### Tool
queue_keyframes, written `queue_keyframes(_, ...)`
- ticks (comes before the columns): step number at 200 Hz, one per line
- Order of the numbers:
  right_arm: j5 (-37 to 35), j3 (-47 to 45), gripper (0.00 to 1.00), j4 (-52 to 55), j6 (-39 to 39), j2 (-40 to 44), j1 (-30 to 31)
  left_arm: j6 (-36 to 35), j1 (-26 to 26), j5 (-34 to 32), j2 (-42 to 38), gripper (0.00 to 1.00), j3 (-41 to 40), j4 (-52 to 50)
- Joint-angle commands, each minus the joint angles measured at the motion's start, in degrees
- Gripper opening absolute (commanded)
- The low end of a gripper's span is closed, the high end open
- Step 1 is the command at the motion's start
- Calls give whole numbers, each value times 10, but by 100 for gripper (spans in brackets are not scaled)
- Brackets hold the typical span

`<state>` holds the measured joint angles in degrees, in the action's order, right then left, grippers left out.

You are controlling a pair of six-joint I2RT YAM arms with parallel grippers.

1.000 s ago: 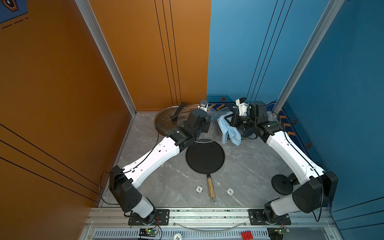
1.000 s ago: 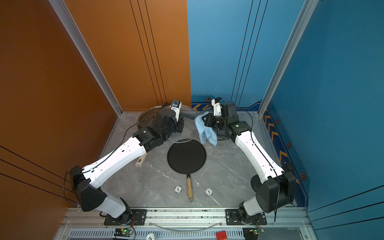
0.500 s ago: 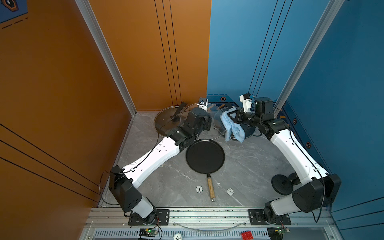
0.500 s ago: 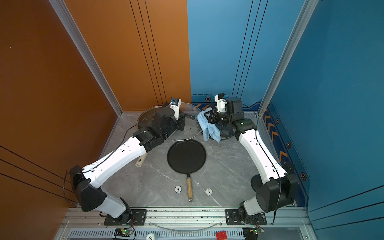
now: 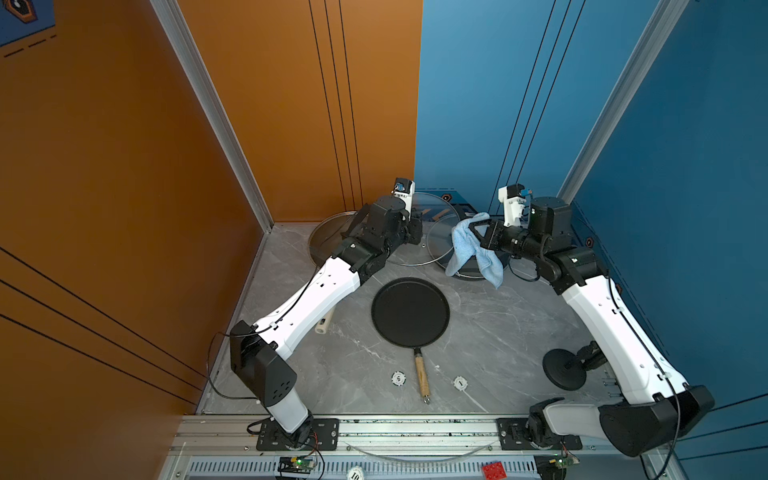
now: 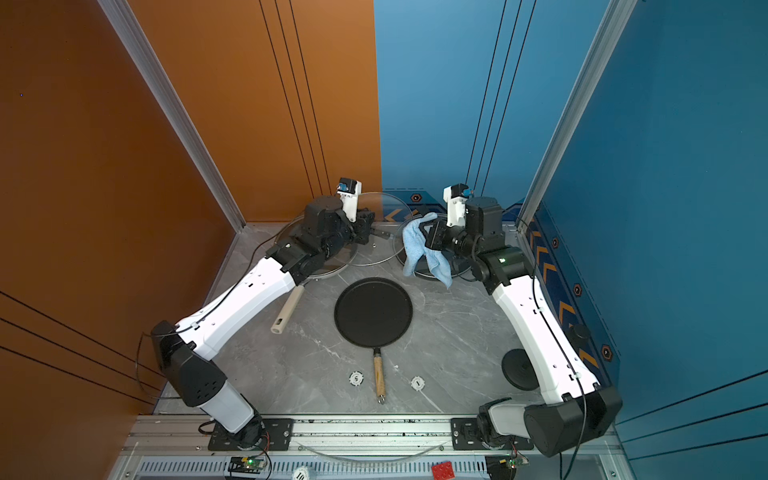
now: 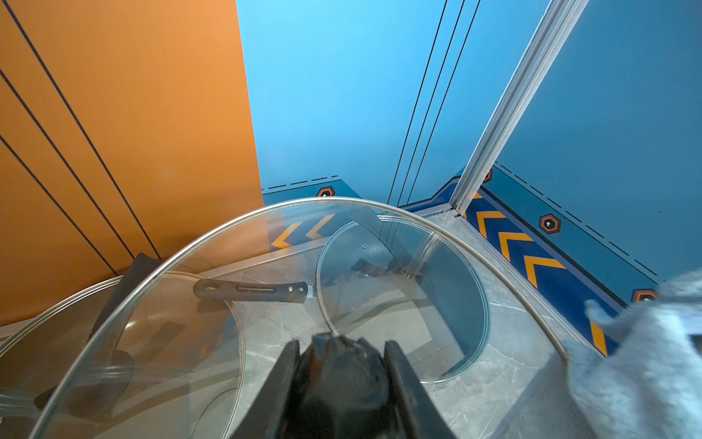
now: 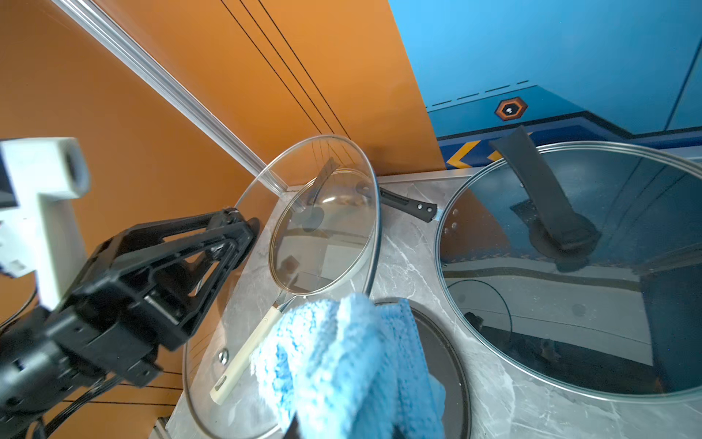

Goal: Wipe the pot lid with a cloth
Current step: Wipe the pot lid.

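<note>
The cloth is hanging at the lid's rim (image 7: pixel 561 352). My left gripper needs to pull the lid back while my right gripper sweeps the cloth in across the glass (image 7: pixel 409 292).
My left gripper (image 5: pixel 415 232) is shut on the black knob (image 7: pixel 342 374) of a clear glass pot lid (image 5: pixel 436 247), holding it tilted up off the table at the back middle. Both left fingers (image 7: pixel 287 380) press on the knob's sides. The light-blue cloth (image 5: pixel 467 247) hangs bunched from my right gripper (image 5: pixel 478 233), which is shut on it just right of the lid's rim. In the right wrist view the cloth (image 8: pixel 342 361) covers the jaws, with the held lid (image 8: pixel 342 182) seen at a slant beyond it. I cannot tell whether cloth and lid touch.
A black flat pan (image 5: pixel 410 311) with a wooden handle lies mid-table. A lidded pan with a beige handle (image 6: pixel 286 311) sits back left under my left arm. Another glass lid (image 8: pixel 569 304) lies below the cloth. Two poker chips (image 5: pixel 398 377) and a black disc (image 5: pixel 564 368) sit near the front.
My right arm has drawn back to the right and slightly up, carrying the cloth along the lid's edge. The left gripper has tipped the lid a little more upright.
</note>
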<state>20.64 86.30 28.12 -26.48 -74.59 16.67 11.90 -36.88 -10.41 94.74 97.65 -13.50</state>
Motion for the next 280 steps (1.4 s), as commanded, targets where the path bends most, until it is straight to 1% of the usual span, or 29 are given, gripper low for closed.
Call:
queue_keyframes(1, -53, -6, 7, 21, -19, 41, 9, 13, 23, 43, -15, 32, 30, 39)
queue_keyframes(23, -81, -9, 7, 17, -26, 58, 19, 5, 28, 52, -15, 32, 38, 33)
queue_keyframes(42, -113, -17, 7, 13, -29, 66, 40, 1, 33, 57, -23, 32, 32, 31)
queue_keyframes(75, -170, -39, 8, 17, -36, 79, 83, 1, 42, 33, -61, 32, -10, 31)
queue_keyframes(94, -200, -66, 8, 3, -52, 92, 102, 15, 55, 30, -82, 32, -36, 37)
queue_keyframes(115, -201, -79, 7, -10, -60, 95, 107, 21, 66, 34, -93, 32, -48, 32)
queue_keyframes(135, -197, -63, 7, -6, -51, 82, 109, 23, 67, 41, -96, 31, -53, 32)
queue_keyframes(151, -176, -46, 7, -17, -40, 61, 109, 25, 67, 55, -90, 32, -52, 36)
queue_keyframes(166, -152, -14, 7, -21, -31, 28, 116, 27, 67, 71, -79, 31, -46, 36)
queue_keyframes(190, -142, 48, 7, -24, -8, -28, 151, 29, 62, 79, -74, 31, -44, 43)
queue_keyframes(207, -98, 85, 7, -55, -17, -62, 164, 32, 61, 83, -72, 31, -52, 45)
queue_keyframes(216, -88, 108, 7, -62, -19, -79, 172, 33, 61, 88, -71, 31, -53, 43)
queue_keyframes(238, -89, 153, 8, -54, -6, -104, 193, 29, 55, 88, -73, 31, -66, 48)
queue_keyframes(252, -112, 163, 8, -32, 12, -109, 200, 29, 55, 86, -78, 31, -77, 56)
queue_keyframes(254, -116, 177, 8, -29, 14, -108, 200, 29, 55, 86, -78, 31, -79, 58)
queue_keyframes(280, -130, 170, 9, -22, 20, -104, 191, 22, 55, 90, -88, 31, -96, 70)
